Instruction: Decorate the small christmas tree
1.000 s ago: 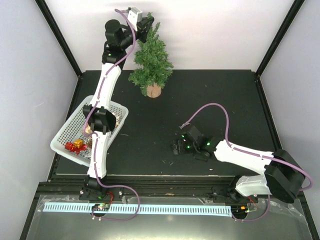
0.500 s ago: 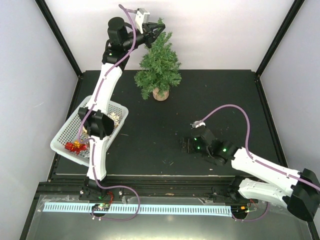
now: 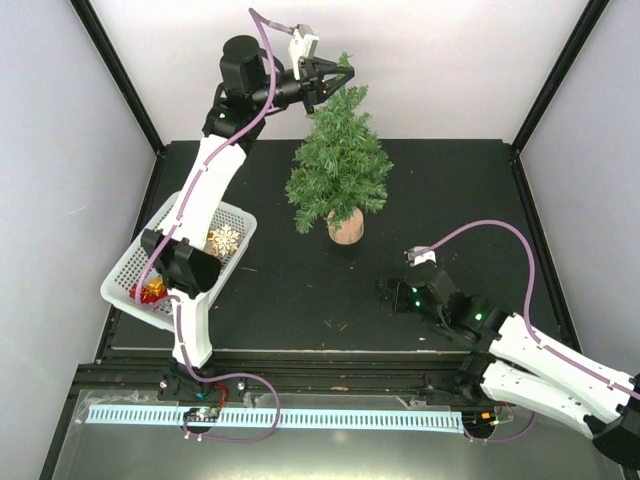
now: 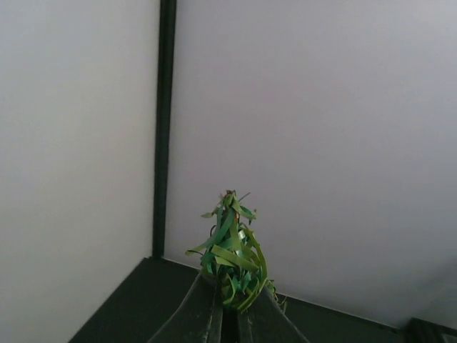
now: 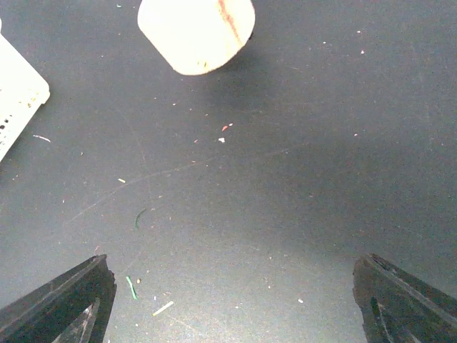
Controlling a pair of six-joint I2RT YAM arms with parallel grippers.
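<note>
My left gripper is holding the christmas tree's pointed top (image 3: 344, 61) above the clear black table (image 3: 346, 256). I should keep lowering the christmas tree until the wood base stands flat, then let go.
The small christmas tree (image 3: 338, 170) hangs with its round light wood base (image 3: 345, 226) just above the middle back of the black table. My left gripper (image 3: 342, 80) is shut on the tree's pointed top; in the left wrist view the green tip (image 4: 232, 250) sticks up between the closed fingers. My right gripper (image 3: 388, 294) is open and empty, low over the table in front of and to the right of the tree. The right wrist view shows the wood base (image 5: 196, 32) ahead and both fingers wide apart.
A white plastic basket (image 3: 135, 265) sits at the left, holding a white snowflake ornament (image 3: 224, 240) and red and gold ornaments (image 3: 150, 292). Its corner shows in the right wrist view (image 5: 18, 96). White walls and black frame posts enclose the table.
My left gripper has carried the tree by its top to the right and toward the front. My right arm has swung right and toward the front, its gripper still low over the table.
</note>
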